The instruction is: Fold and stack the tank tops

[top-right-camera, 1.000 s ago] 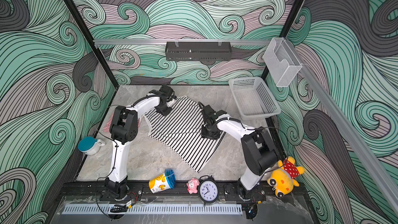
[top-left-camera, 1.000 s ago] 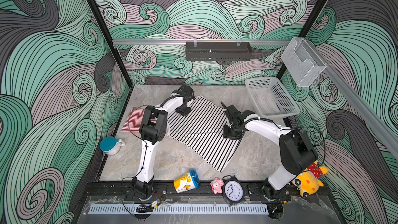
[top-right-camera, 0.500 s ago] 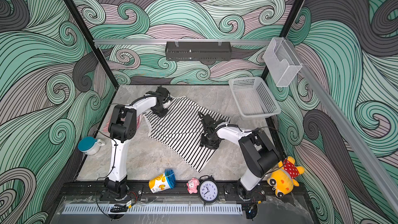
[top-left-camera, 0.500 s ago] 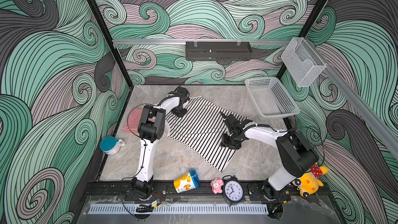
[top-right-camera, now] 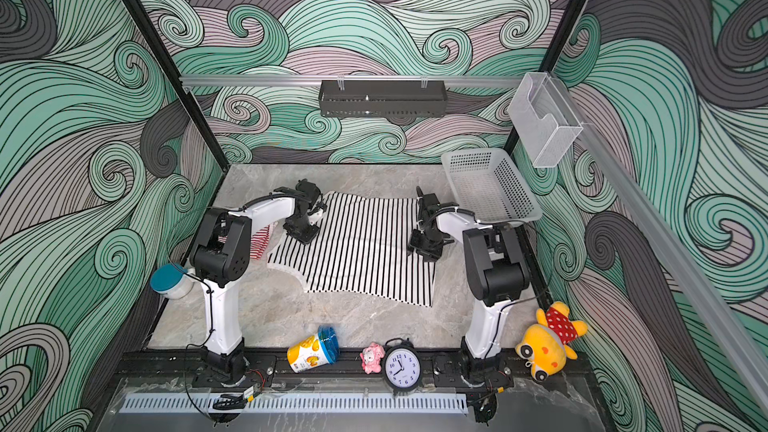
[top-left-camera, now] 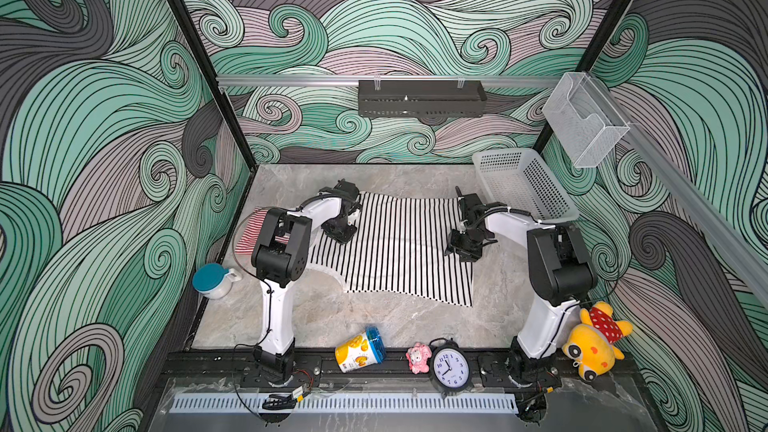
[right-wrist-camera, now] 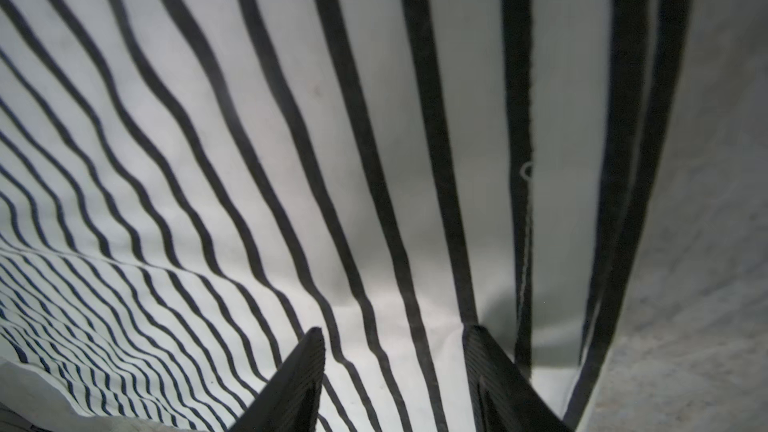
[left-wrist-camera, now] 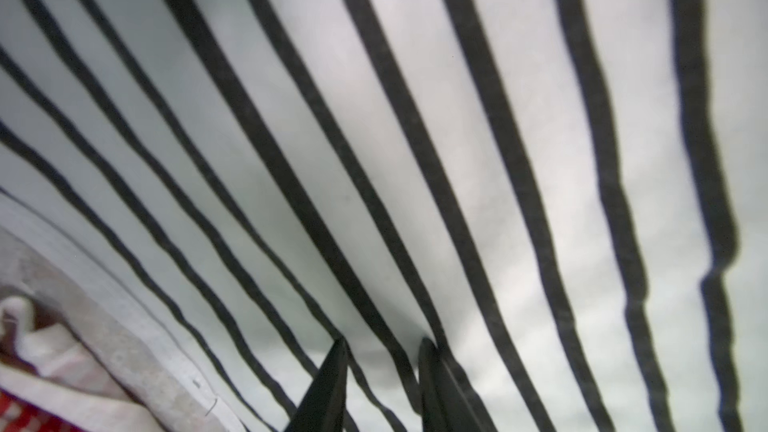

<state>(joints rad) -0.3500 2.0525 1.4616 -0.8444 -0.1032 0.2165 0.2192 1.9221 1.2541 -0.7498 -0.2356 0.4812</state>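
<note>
The robot's right gripper is over flat cloth midway along the side of the black-and-white tank top, so it should move back and pinch the tank top's near corner to straighten the tank top.
The black-and-white tank top lies spread flat on the marble table in both top views. My left gripper stands on its left part, jaws a little apart, both tips pressing into the cloth with no fold between them. At the top's right edge my right gripper is open wider, with flat striped cloth under the gap. The red-and-white tank top lies neatly folded at the far left, partly hidden behind my left arm; a red corner of it shows in the left wrist view.
A white mesh basket stands at the back right, close to my right arm. A teal-lidded jar sits at the left edge. Along the front rail lie a yellow cup, a pink toy, a clock and a yellow plush.
The black-and-white top has swung from a diagonal lie to squarer with the table. Both grippers moved with it, the left one towards the front. The right jaws opened a little.
</note>
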